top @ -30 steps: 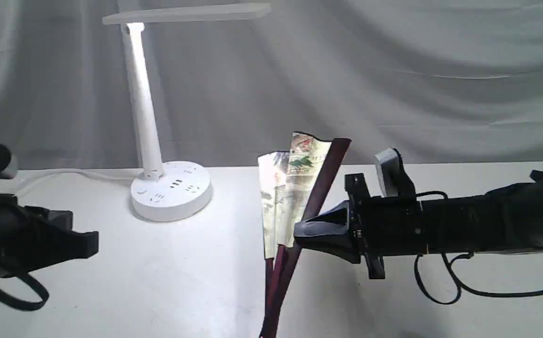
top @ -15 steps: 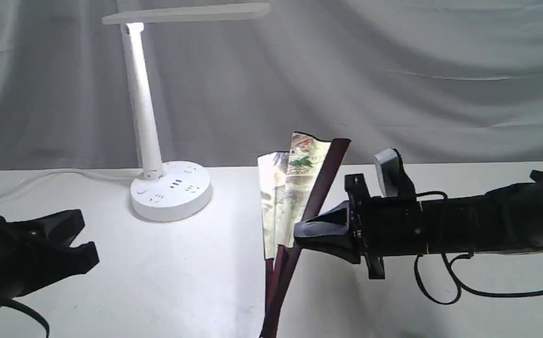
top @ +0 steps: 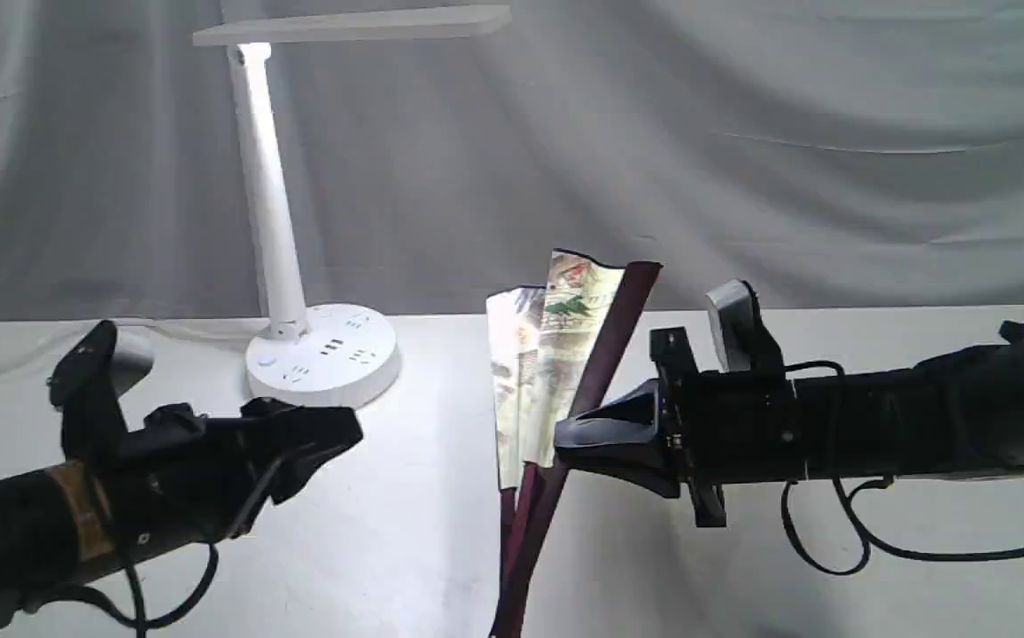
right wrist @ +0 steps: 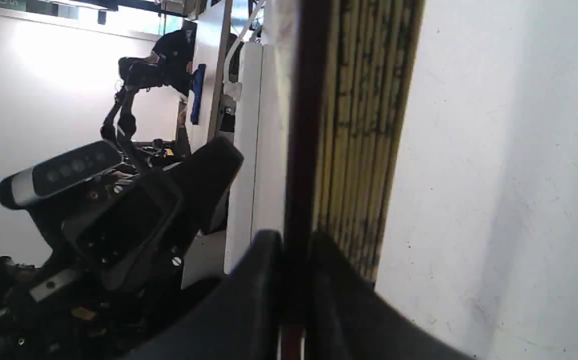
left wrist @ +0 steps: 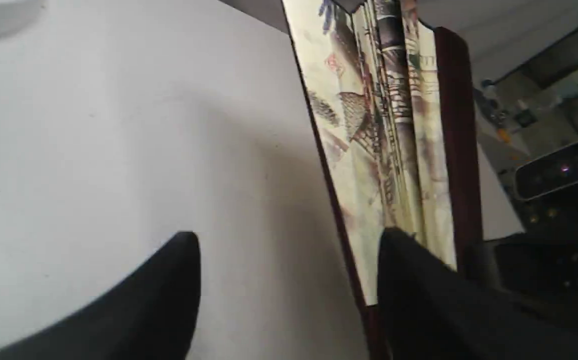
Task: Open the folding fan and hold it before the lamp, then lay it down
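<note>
Many pleats (left wrist: pixel 393 90) sit bunched between the outer ribs, so the folding fan (top: pixel 563 361) will open out into a wide arch when the robot pulls those ribs apart.
The folding fan (top: pixel 556 354) stands tilted above the white table, only slightly spread, showing a few cream painted pleats. My right gripper (top: pixel 570 436) is shut on its maroon outer rib (right wrist: pixel 301 150), seen pinched between the fingers in the right wrist view (right wrist: pixel 294 242). To the fan's left my left gripper (top: pixel 339 439) is open and apart from it. In the left wrist view the painted leaf (left wrist: pixel 384 125) rises just beyond the open gripper (left wrist: pixel 289 235). The white lamp (top: pixel 268 195) stands at the back left, lit, its round base (top: pixel 321 359) on the table.
A grey cloth backdrop (top: pixel 742 133) hangs behind the white table (top: pixel 406 532). The lamp's bar head (top: pixel 352 24) reaches right at the top. Black cable (top: pixel 831 554) loops under the right arm. The lamp's cord (top: pixel 175 326) runs left from the base.
My left arm has swung in from the far left edge toward the fan, and its gripper now points at it. The right gripper and the fan have stayed still.
</note>
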Controlling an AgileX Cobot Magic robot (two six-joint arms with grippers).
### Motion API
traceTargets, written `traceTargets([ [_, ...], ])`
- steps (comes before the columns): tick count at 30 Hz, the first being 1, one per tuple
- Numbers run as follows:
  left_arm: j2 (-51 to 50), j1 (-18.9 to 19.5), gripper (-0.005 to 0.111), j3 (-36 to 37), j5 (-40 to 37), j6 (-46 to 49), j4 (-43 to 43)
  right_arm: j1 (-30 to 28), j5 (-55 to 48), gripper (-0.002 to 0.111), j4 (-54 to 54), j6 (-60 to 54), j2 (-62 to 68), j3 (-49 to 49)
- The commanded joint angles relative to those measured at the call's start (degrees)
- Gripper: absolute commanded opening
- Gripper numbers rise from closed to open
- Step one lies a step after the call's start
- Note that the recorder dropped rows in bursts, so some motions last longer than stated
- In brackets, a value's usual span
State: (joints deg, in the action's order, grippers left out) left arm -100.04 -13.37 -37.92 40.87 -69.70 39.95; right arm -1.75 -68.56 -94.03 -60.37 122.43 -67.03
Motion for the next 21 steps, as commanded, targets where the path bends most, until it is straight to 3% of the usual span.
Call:
traceTargets([
  [1, -3.49, -0.24, 0.053, -4.64, 1.37, -12.4, 6.39, -0.05, -1.4, 0.0, -0.34, -0.37, -0.96, 0.27],
  [10, -14.25, -0.24, 0.053, -14.3, 11.76, -28.32, 13.0, -0.05, -1.4, 0.0, -0.34, -0.28, -0.96, 0.27],
  [15, -22.09, -0.24, 0.053, -18.51, 22.69, -32.91, 13.0, -0.05, -1.4, 0.0, -0.34, -0.23, -0.96, 0.27],
  [21, -29.13, -0.24, 0.053, -22.87, 26.08, -40.14, 12.9, 1.27, -1.4, 0.0, -0.34, -0.24, -0.96, 0.27],
])
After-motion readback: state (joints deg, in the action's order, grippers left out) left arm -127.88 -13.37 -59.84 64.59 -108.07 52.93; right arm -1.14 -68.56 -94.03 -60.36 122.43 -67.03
